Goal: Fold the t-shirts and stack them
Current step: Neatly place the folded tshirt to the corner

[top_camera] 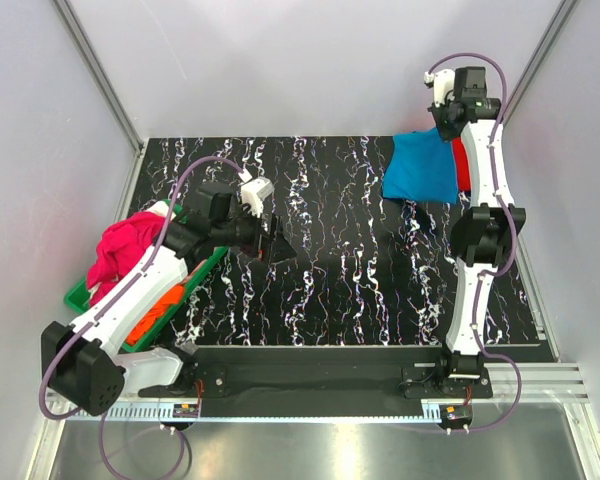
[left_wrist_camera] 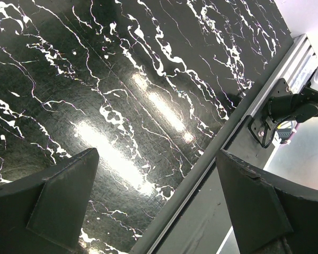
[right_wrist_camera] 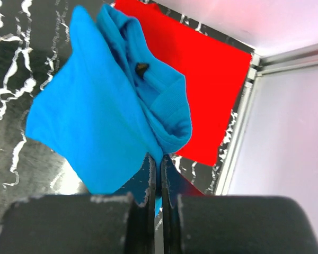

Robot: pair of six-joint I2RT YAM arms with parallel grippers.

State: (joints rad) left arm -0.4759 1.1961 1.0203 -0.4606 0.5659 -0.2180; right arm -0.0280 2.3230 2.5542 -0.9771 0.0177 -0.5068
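Observation:
The red t-shirt (right_wrist_camera: 212, 98) is lying flat next to the hanging blue t-shirt. I should keep carrying the blue edge with my right gripper until it gets to the red one's far corner (right_wrist_camera: 245, 59).
My right gripper (right_wrist_camera: 159, 161) is shut on the edge of the bright blue t-shirt (right_wrist_camera: 95, 116) and holds it hanging over the far right of the table (top_camera: 420, 167). A red t-shirt (right_wrist_camera: 201, 79) lies flat under and behind it, by the right wall (top_camera: 463, 165). A magenta-pink t-shirt (top_camera: 120, 250) and an orange one (top_camera: 162, 305) lie in the green basket (top_camera: 205, 272) at the left. My left gripper (left_wrist_camera: 156, 201) is open and empty above the black table, near the basket (top_camera: 270, 240).
The black marbled table (top_camera: 330, 270) has a metal rail along its near edge (left_wrist_camera: 201, 174). Light walls and metal posts (top_camera: 100, 75) enclose the back and sides. My right arm (top_camera: 480, 250) stretches along the right side.

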